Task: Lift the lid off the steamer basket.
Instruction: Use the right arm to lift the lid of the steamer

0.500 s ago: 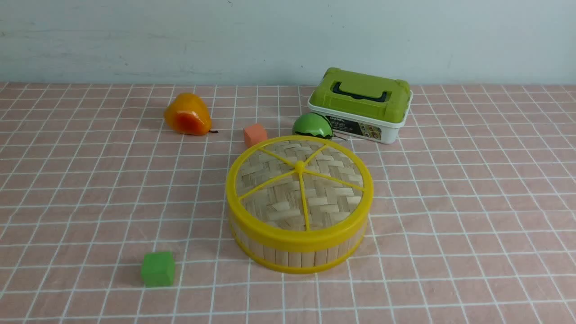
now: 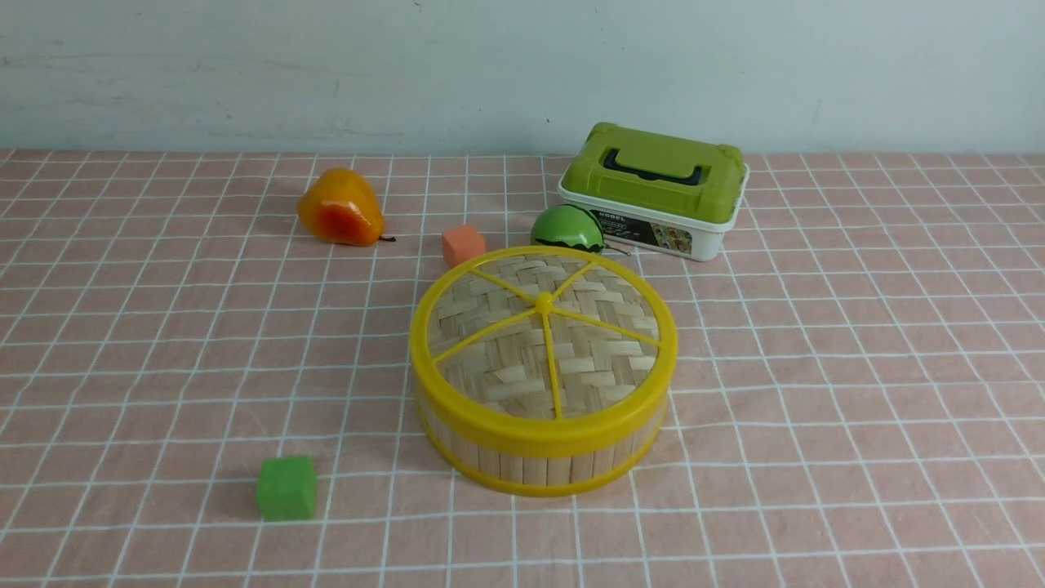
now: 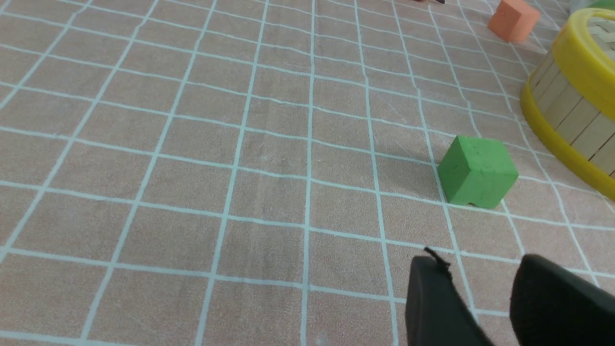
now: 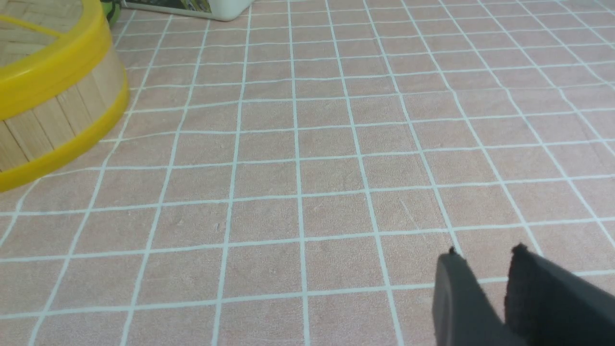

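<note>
The yellow rim (image 2: 550,437) goes all the way around the steamer basket in one piece, so the lid (image 2: 544,331) will come off whole and the basket will stay behind when I lift.
The lid (image 2: 522,343), woven pale bamboo with a yellow rim, thin spokes and a centre knob, sits closed on the steamer basket (image 2: 531,467) in the middle of the pink checked cloth. Neither gripper shows in the front view. My left gripper (image 3: 480,264) is open and empty, low over the cloth; the basket wall (image 3: 571,115) and lid rim (image 3: 586,53) show at that view's edge. My right gripper (image 4: 485,252) is open a little and empty, over bare cloth; the basket (image 4: 48,125) and lid rim (image 4: 53,72) show at the edge of its view.
A green cube (image 2: 286,487) lies front left of the basket, close to the left gripper (image 3: 478,170). Behind the basket are an orange cube (image 2: 463,245), a green watermelon toy (image 2: 566,229), a white box with a green top (image 2: 657,188) and an orange pear (image 2: 339,208).
</note>
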You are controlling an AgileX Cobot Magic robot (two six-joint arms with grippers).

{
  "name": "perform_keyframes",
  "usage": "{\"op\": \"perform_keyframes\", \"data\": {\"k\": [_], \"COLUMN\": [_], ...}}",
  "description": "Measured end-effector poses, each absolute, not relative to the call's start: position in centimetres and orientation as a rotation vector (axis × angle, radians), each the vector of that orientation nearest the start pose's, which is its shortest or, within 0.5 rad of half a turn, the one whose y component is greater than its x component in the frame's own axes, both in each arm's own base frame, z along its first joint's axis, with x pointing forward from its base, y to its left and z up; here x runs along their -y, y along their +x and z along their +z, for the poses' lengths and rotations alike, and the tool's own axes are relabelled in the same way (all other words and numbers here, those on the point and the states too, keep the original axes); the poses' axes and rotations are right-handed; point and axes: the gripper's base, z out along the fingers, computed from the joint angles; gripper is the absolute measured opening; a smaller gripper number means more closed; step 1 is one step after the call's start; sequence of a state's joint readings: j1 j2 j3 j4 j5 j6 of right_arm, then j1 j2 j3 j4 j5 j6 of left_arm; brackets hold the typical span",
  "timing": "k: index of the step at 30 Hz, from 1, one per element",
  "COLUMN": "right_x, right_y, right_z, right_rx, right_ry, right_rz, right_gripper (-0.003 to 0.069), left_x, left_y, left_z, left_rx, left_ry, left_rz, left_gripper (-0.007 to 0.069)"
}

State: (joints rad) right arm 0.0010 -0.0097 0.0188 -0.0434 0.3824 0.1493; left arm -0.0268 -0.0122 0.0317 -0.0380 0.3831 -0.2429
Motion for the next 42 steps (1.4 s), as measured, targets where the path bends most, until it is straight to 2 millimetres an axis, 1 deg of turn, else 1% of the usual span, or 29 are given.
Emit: {"op": "perform_keyframes", "data": {"k": [42], "right_x": [0.14], "right_y": [5.23], "right_z": [17.30], "right_rx": [-1.872], "right_ry": [0.112], "right_rz": [0.060], "right_gripper": [0.0188], "left_x": [0.27], "left_y": [5.22], "left_z": [16.87], "left_rx": [-1.879], "left_ry": [-0.228], "left_rz": [-0.222], "left_gripper": [0.0239]}}
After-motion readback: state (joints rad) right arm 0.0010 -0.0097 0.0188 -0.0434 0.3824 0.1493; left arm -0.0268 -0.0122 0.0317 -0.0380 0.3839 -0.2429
